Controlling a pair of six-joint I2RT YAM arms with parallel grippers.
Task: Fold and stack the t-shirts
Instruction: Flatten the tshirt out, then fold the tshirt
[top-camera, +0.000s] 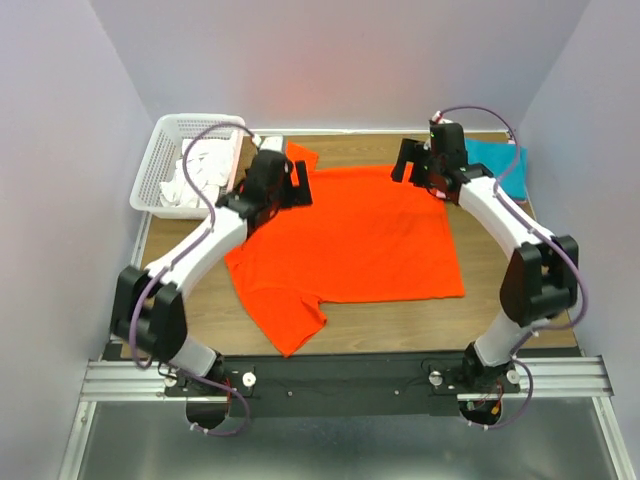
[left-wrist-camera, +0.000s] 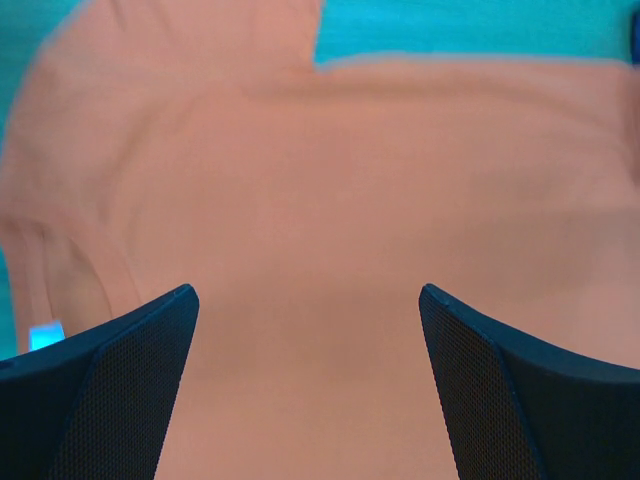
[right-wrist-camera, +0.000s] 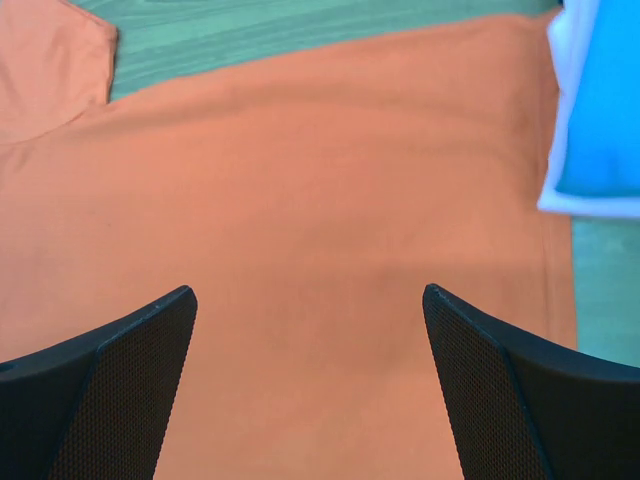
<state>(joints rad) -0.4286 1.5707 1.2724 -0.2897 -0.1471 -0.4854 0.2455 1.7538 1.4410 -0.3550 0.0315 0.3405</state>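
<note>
The near sleeve (top-camera: 287, 315) sticks out creased from the orange-red t-shirt. I should go on moving my left gripper toward the sleeve's tip (top-camera: 288, 350) until its fingers close there.
The orange-red t-shirt (top-camera: 350, 240) lies spread flat on the wooden table, one sleeve toward the near left, one at the far left. It fills the left wrist view (left-wrist-camera: 330, 200) and the right wrist view (right-wrist-camera: 300, 190). My left gripper (top-camera: 292, 186) hovers open over the shirt's far-left edge, holding nothing. My right gripper (top-camera: 412, 165) hovers open over the shirt's far-right edge, holding nothing. A folded teal t-shirt (top-camera: 500, 165) lies at the far right, also seen in the right wrist view (right-wrist-camera: 605, 110). White cloth (top-camera: 205, 170) lies in the basket.
A white plastic mesh basket (top-camera: 165, 150) stands at the far left corner. Bare wooden table (top-camera: 400, 325) shows along the near edge. Grey walls close in on the left, right and back.
</note>
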